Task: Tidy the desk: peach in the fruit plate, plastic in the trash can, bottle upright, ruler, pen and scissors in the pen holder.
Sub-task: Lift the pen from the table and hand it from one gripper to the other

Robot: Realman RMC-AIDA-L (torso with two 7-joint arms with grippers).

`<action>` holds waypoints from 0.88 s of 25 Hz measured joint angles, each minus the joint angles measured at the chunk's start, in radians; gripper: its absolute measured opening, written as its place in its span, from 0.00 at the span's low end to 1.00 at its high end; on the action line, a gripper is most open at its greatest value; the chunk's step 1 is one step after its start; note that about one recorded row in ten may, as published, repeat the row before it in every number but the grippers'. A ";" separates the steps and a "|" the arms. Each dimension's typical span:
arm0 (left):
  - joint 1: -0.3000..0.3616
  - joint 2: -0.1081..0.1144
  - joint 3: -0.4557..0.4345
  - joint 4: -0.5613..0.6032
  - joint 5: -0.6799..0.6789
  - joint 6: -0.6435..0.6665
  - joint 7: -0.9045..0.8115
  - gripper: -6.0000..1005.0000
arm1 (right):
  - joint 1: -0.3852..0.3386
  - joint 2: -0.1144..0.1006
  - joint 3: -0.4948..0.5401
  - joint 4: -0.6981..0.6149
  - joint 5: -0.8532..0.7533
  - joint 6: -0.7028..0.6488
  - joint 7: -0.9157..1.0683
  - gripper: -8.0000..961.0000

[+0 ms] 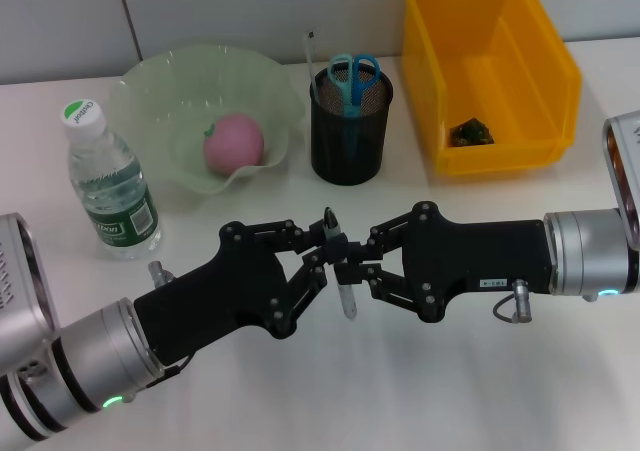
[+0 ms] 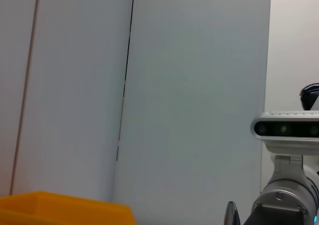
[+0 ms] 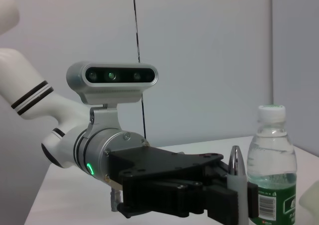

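My right gripper should back away because my grippers are crowding the same part of the pen [image 1: 335, 239]. It should then take the pen's lower end [image 1: 348, 303] once my left gripper tilts the pen out.
My left gripper [image 1: 320, 255] and right gripper [image 1: 349, 268] meet fingertip to fingertip above the middle of the desk [image 1: 420, 391]. Both are shut on the pen [image 1: 340, 271], which stands roughly upright between them. In the right wrist view the left gripper [image 3: 232, 197] clamps the pen [image 3: 236, 167]. The peach [image 1: 234, 141] lies in the fruit plate [image 1: 150, 79]. The bottle [image 1: 108, 186] stands upright at the left and also shows in the right wrist view [image 3: 271, 170]. The scissors [image 1: 352, 76] and ruler [image 1: 311, 56] stand in the pen holder [image 1: 350, 136].
The trash can [image 1: 490, 61] stands at the back right with a dark green piece of plastic [image 1: 468, 131] inside. Its corner shows in the left wrist view [image 2: 65, 207]. The pen holder is just behind the two grippers.
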 joint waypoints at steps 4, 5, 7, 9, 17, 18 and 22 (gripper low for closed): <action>0.001 0.000 -0.001 0.000 0.000 0.000 0.000 0.13 | 0.000 0.002 0.001 -0.004 0.000 0.001 0.014 0.13; 0.000 0.001 -0.002 0.000 -0.001 -0.001 -0.002 0.13 | 0.000 0.003 0.002 -0.007 0.000 0.003 0.020 0.13; 0.000 0.001 -0.002 0.000 -0.001 -0.001 -0.002 0.13 | 0.000 0.003 0.002 -0.007 0.000 0.006 0.022 0.13; -0.001 0.001 -0.002 0.000 -0.001 -0.001 -0.003 0.13 | 0.000 0.003 0.000 -0.007 0.000 0.009 0.025 0.13; -0.002 0.002 -0.002 0.000 -0.001 -0.005 -0.004 0.13 | 0.000 0.005 -0.002 -0.011 0.000 0.025 0.043 0.24; -0.002 0.002 -0.002 0.000 -0.002 -0.006 -0.005 0.13 | 0.000 0.005 -0.002 -0.012 0.000 0.025 0.044 0.25; -0.002 0.002 -0.002 0.000 -0.002 -0.008 -0.005 0.14 | -0.001 0.005 -0.002 -0.014 0.000 0.025 0.044 0.33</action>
